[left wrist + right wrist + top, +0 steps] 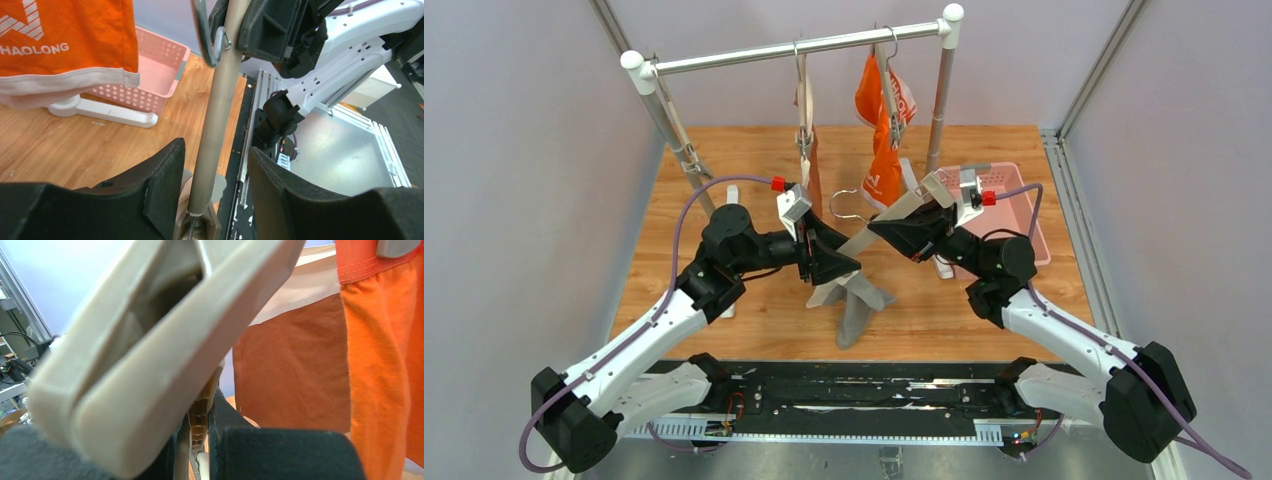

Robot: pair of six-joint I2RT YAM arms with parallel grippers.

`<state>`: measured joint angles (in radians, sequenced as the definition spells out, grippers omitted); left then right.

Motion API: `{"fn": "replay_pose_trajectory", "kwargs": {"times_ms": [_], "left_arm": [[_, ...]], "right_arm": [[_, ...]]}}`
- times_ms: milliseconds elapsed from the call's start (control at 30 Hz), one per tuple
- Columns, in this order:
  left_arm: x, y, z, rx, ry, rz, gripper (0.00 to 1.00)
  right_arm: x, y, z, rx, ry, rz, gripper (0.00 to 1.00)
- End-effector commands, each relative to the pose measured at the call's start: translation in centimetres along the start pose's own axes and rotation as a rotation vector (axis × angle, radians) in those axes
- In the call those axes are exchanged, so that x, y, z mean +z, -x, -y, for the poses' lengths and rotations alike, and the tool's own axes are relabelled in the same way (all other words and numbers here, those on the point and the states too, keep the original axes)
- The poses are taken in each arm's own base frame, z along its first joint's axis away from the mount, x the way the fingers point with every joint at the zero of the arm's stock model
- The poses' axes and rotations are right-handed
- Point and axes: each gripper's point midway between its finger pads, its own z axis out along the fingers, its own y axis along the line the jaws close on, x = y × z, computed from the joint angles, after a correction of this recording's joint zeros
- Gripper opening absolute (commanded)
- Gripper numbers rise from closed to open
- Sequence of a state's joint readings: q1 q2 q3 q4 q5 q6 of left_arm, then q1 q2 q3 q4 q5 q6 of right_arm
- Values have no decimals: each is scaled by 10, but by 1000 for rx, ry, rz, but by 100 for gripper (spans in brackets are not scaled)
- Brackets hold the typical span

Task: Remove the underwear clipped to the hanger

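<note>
My left gripper should shift its fingers down, as they straddle the hanger's bar (207, 162) above the lower clip, and squeeze the clip (201, 226) open to free the underwear.
A beige hanger (894, 215) is held slanted over the table between my two grippers. Grey underwear (859, 305) hangs from the clip at its lower end. My left gripper (849, 265) is open, its fingers either side of the hanger's bar (215, 115) without touching it, just above the lower clip (197, 225). My right gripper (879, 228) is shut on the hanger's bar, near the hook (150, 340). Rust-brown underwear (812, 165) and orange underwear (884, 130) hang clipped to hangers on the rack. Both show behind the clip in the right wrist view, rust-brown (295, 375) and orange (380, 365).
The clothes rack's bar (804, 45) spans the back of the wooden table, on slanted posts. A pink perforated basket (1024, 215) stands at the right, behind my right arm. The rack's white foot (100, 112) lies beside the basket.
</note>
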<state>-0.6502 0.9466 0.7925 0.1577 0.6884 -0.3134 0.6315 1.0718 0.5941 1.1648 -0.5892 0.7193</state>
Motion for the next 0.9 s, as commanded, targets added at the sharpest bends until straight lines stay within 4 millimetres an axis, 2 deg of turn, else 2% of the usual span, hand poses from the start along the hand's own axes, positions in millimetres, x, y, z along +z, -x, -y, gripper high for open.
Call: {"fn": "replay_pose_trajectory", "kwargs": {"times_ms": [0, 233, 367, 400, 433, 533, 600, 633, 667, 700, 733, 800, 867], "left_arm": [[-6, -6, -6, 31, 52, -24, 56], [-11, -18, -12, 26, 84, -48, 61], [-11, -18, -11, 31, 78, -37, 59], [-11, -17, -9, 35, 67, -34, 54], [-11, -17, -7, 38, 55, -36, 45], [-10, -17, -3, 43, 27, -45, 9], [-10, -17, -3, 43, 28, -45, 1], [-11, -16, -3, 45, 30, -43, 2], [-11, -15, -2, 48, 32, -39, 9], [-12, -14, -2, 52, 33, -34, 24], [-13, -11, 0, 59, 31, -26, 35], [-15, -5, 3, 72, 30, -8, 45], [-18, 3, 7, 91, 30, 13, 49]], "right_arm": [[5, 34, -15, -75, 34, 93, 0], [3, 40, -23, -72, 47, 102, 1], [2, 40, -23, -73, 37, 98, 1], [1, 38, -21, -72, 32, 94, 1], [1, 38, -20, -70, 27, 92, 1], [0, 35, -18, -64, 16, 87, 1], [0, 32, -16, -60, 9, 83, 1], [0, 32, -15, -57, 8, 80, 1], [-1, 31, -15, -57, 6, 79, 1], [-1, 31, -15, -56, 6, 77, 1], [-1, 30, -15, -56, 6, 75, 1], [-1, 30, -14, -56, 3, 71, 1], [-1, 30, -14, -59, 0, 68, 1]]}}
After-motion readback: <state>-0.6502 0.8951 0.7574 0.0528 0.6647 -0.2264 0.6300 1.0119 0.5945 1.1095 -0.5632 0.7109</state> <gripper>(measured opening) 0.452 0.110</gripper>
